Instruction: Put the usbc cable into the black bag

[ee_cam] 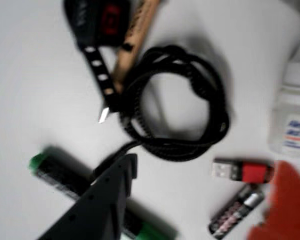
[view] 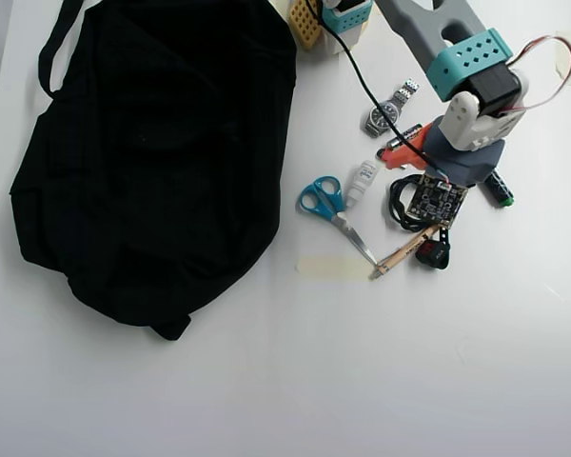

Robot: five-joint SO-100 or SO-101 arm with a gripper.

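Observation:
The usbc cable [ee_cam: 177, 150] will hold together as a ring when I pick it up, because parts of the cable wind [ee_cam: 196, 75] around each other in the black coil.
The USB-C cable [ee_cam: 216, 107] is a black braided coil lying on the white table, in the middle of the wrist view. One end runs under my black finger [ee_cam: 107, 200]. My gripper [ee_cam: 207, 164] is open and empty, just above the near edge of the coil, with the orange finger [ee_cam: 285, 205] at the lower right. In the overhead view the cable [view: 396, 204] shows partly under the wrist camera board. The black bag [view: 152, 152] lies flat at the left, well apart from the gripper.
Around the coil lie a green marker [ee_cam: 60, 172], a red and black USB stick [ee_cam: 242, 171], a battery [ee_cam: 235, 210], a white bottle [ee_cam: 292, 115], a wooden pen [ee_cam: 135, 35] and a black fob [ee_cam: 97, 17]. Blue scissors [view: 328, 205] and a watch [view: 390, 107] lie between bag and arm.

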